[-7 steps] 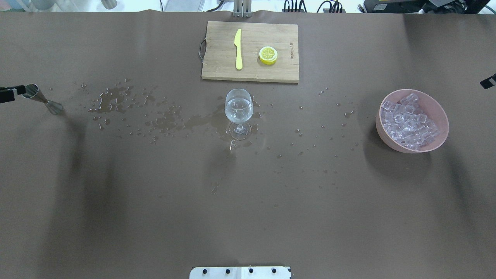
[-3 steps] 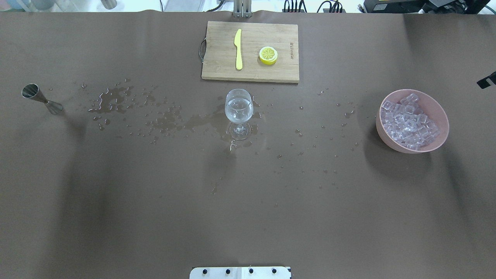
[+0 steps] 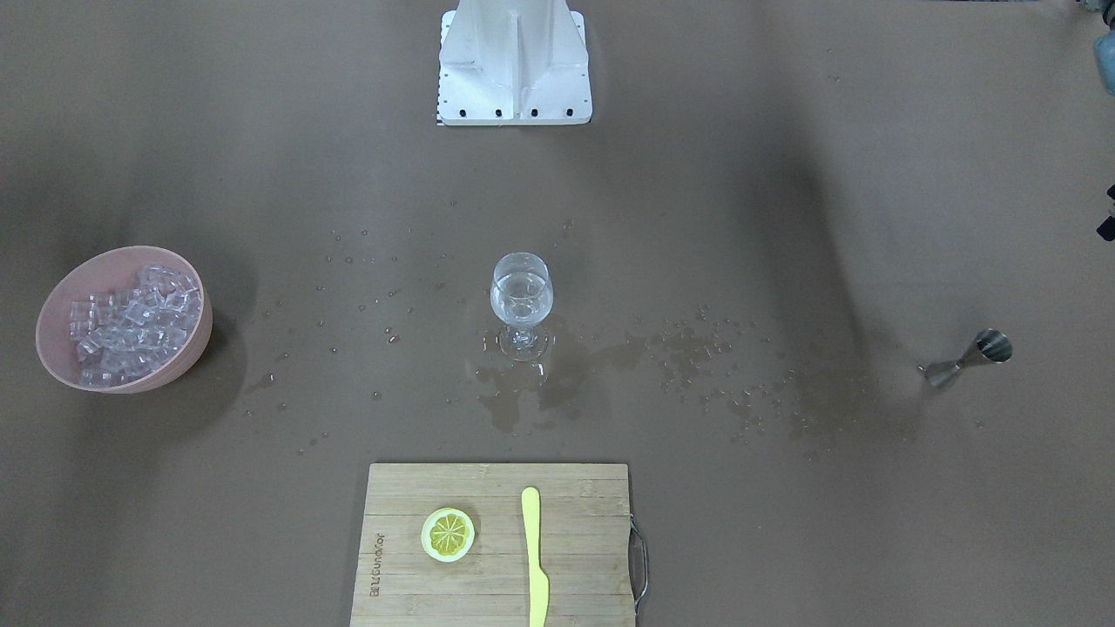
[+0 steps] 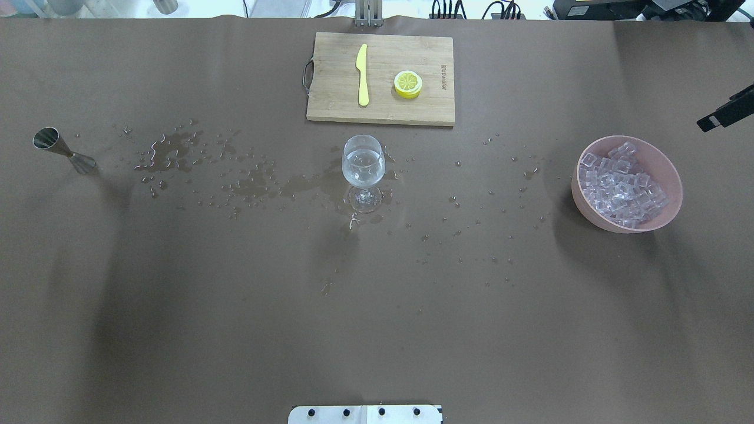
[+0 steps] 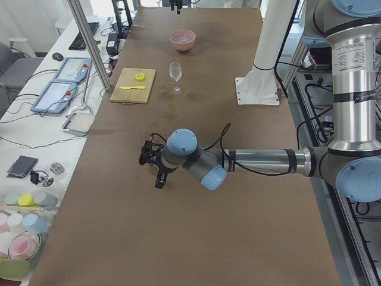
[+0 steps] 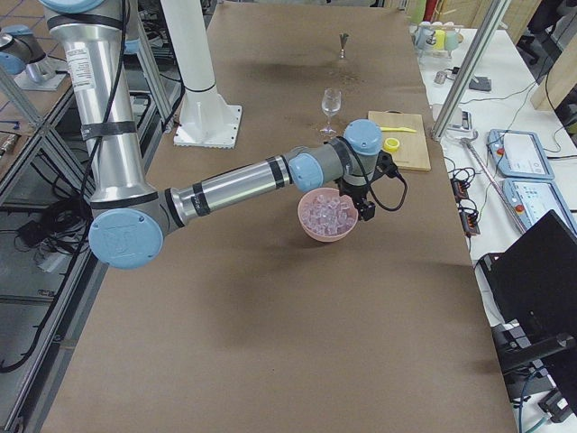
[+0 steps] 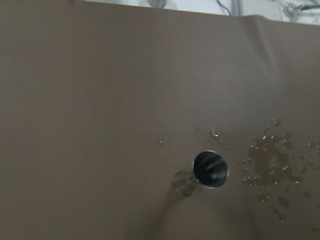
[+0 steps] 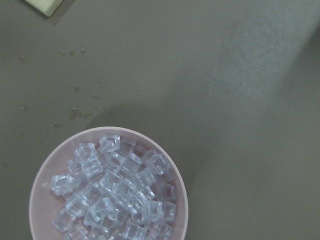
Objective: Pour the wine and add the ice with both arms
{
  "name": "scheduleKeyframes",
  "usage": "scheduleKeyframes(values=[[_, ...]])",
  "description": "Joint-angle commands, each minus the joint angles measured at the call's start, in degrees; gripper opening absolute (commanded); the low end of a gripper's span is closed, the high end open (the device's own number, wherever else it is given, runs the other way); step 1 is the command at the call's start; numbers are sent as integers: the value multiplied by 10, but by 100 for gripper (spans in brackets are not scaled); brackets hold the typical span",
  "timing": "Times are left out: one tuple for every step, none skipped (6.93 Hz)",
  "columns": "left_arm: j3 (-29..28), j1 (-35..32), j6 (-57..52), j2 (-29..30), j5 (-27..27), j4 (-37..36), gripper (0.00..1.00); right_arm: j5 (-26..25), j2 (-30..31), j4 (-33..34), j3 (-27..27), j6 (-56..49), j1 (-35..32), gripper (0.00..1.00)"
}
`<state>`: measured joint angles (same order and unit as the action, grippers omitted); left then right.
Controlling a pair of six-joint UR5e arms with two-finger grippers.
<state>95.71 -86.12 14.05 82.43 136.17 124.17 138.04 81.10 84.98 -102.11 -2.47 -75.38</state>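
Note:
Crisp edges and gaps [image 3: 124, 333] can be seen between the heaped ice cubes. An ice cube [image 3: 150, 299] should come loose on its own when I lift it.
A wine glass [image 4: 363, 171] with a little clear wine stands mid-table, also in the front view [image 3: 521, 300]. A pink bowl [image 4: 589, 212] at the right holds many clear ice cubes [image 4: 621, 182]. The right wrist view looks down on the ice [image 8: 110, 200]. My right gripper [image 4: 724, 112] enters at the right edge, high and just beyond the bowl. In the right side view it [image 6: 357, 211] hangs over the bowl's rim, and its jaws are open. My left gripper [image 5: 150, 159] hovers at the table's left end. It is wide open.
A steel jigger [image 4: 62, 151] stands alone at the far left and shows from above in the left wrist view [image 7: 210, 169]. A wooden board [image 4: 412, 112] at the back holds a yellow knife [image 4: 362, 73] and a lemon slice [image 4: 407, 83]. Spilled drops [image 4: 171, 153] spread across the table.
My left gripper has drawn away from the jigger and out of the overhead view. My right gripper has come further in from the right edge, toward the bowl.

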Motion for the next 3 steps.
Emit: scheduleKeyframes(values=[[1, -33, -147, 3, -6, -174, 99, -29, 21, -52, -5, 95, 44, 100], [8, -34, -147, 0, -1, -193, 99, -24, 50, -65, -6, 111, 65, 100], [8, -34, -142, -3, 1, -194, 99, -31, 58, -81, -5, 164, 97, 100]])
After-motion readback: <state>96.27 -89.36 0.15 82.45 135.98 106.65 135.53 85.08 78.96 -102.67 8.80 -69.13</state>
